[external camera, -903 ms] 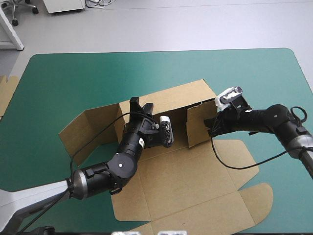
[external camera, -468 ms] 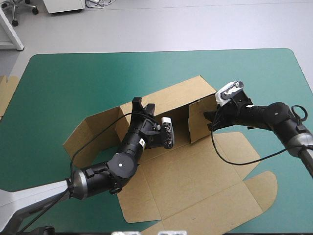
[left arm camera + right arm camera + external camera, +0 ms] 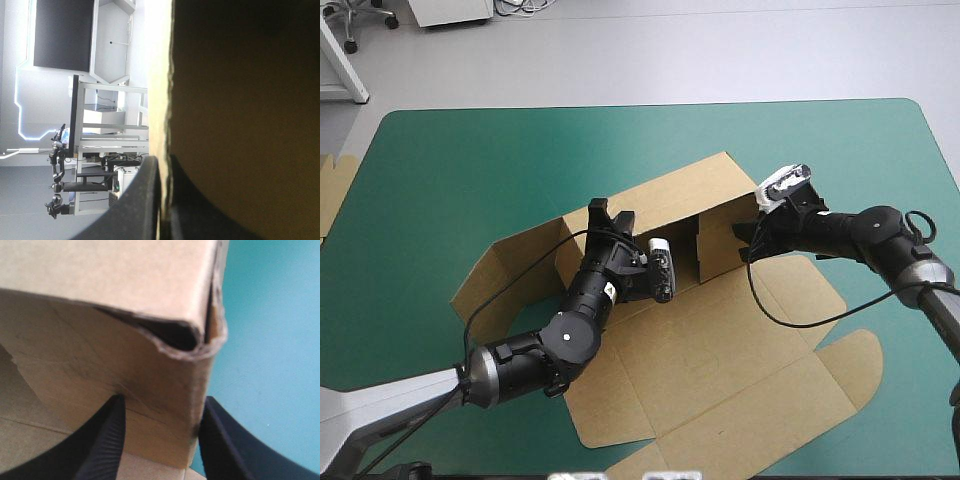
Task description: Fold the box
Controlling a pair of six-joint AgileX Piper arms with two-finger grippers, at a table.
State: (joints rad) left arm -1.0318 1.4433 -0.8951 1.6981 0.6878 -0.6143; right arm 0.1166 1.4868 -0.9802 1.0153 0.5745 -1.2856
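Observation:
The side flap (image 3: 722, 241) will swing flat against the end of the box when my right gripper squeezes the box's corner, since a dark gap (image 3: 176, 334) shows at the box's fold.
The brown box (image 3: 720, 360) lies open on the teal-green cover, its long back wall raised and its lid flat toward the front. My left gripper (image 3: 608, 216) is shut on the back wall's top edge; in the left wrist view the black fingers (image 3: 145, 200) pinch the board edge (image 3: 162, 115) of the box. My right gripper (image 3: 748, 243) is at the right end of the back wall, against the side flap (image 3: 718, 245). In the right wrist view its fingers (image 3: 112, 435) stand apart, straddling the folded wall corner (image 3: 165, 375) of the box.
An edge of more brown board (image 3: 332, 190) shows at the table's left edge. The box's left side flap (image 3: 505, 275) lies half raised. Bare teal-green cover (image 3: 470, 160) stretches behind the box and along the right side.
My right gripper pushed left and the right side flap swung in toward the back wall. The whole box turned a little counter-clockwise, its right side moving back. The left gripper kept its hold.

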